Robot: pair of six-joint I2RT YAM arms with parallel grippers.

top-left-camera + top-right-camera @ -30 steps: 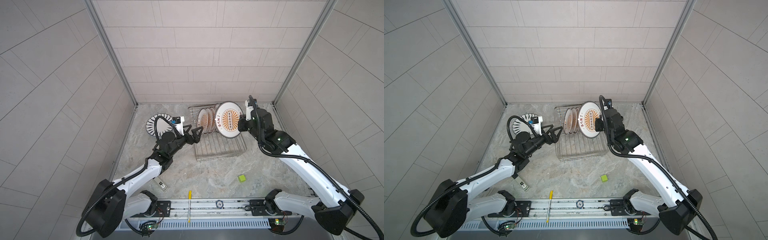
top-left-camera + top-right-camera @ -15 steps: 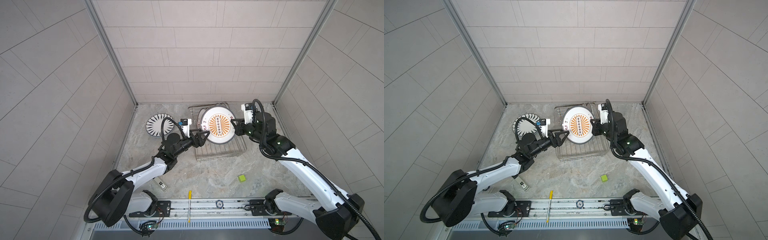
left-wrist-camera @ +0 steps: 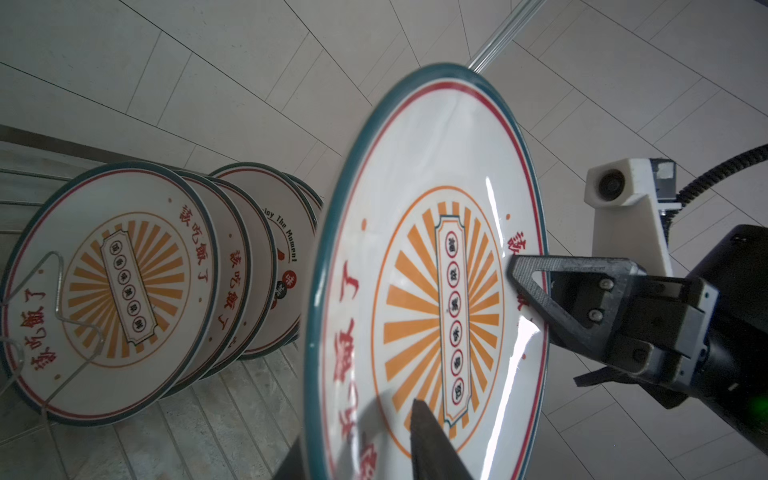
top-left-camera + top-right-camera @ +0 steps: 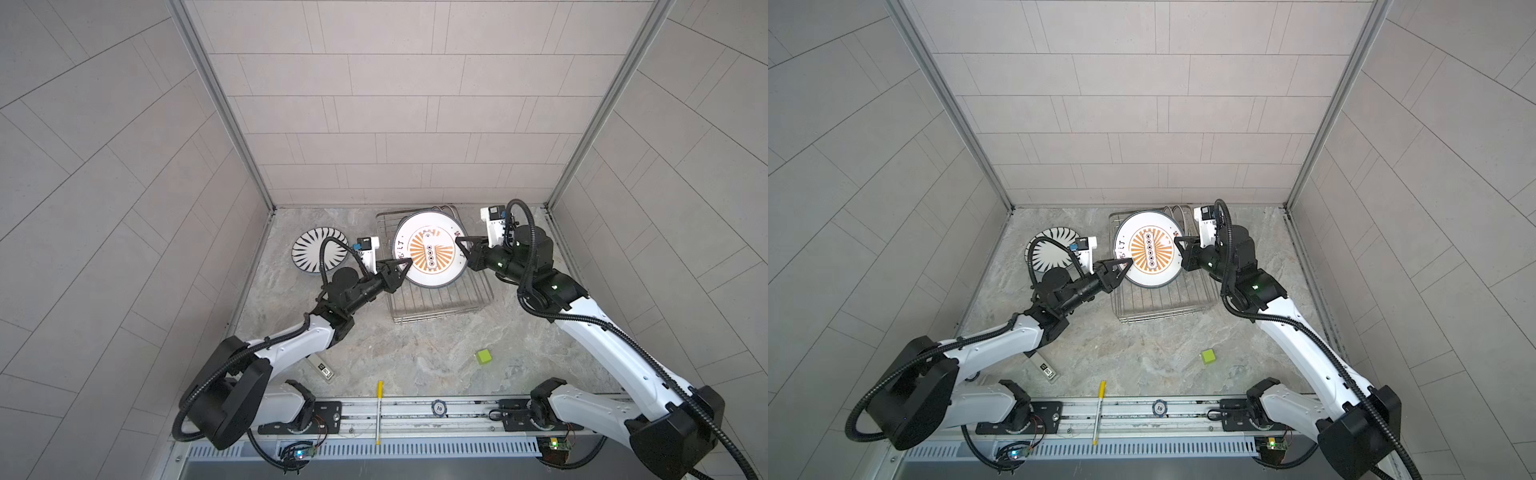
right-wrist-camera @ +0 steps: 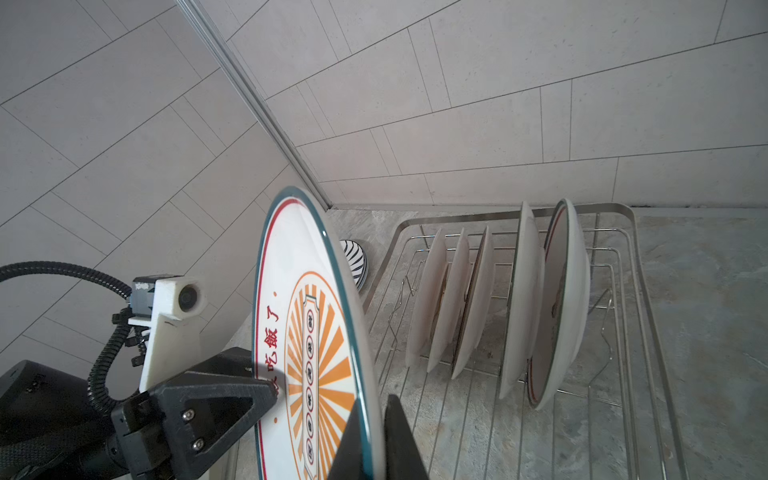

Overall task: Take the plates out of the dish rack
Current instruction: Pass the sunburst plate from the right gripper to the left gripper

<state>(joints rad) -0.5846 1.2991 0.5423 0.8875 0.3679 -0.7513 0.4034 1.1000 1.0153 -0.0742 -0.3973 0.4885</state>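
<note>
The free spot (image 4: 304, 293) by the striped plate is on my left gripper's side. My left gripper should therefore take over the sunburst plate (image 4: 430, 249) from my right gripper.
A white plate with an orange sunburst centre (image 4: 430, 253) (image 4: 1148, 249) hangs face up over the dish rack (image 4: 440, 307) (image 4: 1158, 303). My right gripper (image 4: 459, 245) (image 5: 374, 401) is shut on its right rim. My left gripper (image 4: 407, 262) (image 3: 353, 428) straddles the opposite rim, one finger over the face and one behind. It is narrowed but open, with a shadow gap under the front finger. Several more plates (image 3: 120, 282) (image 5: 457, 299) stand upright in the rack. A black-and-white striped plate (image 4: 318, 249) lies flat on the table left of the rack.
A green cube (image 4: 483, 356) sits on the table at the front right. A yellow pen (image 4: 379, 409) and a round "10" chip (image 4: 439, 407) lie on the front rail. A small label strip (image 4: 322, 368) lies under the left arm. Tiled walls close in on three sides.
My right gripper lifted the sunburst plate out of the row and turned it face up towards the left. My left gripper moved in to its left rim and its jaws narrowed.
</note>
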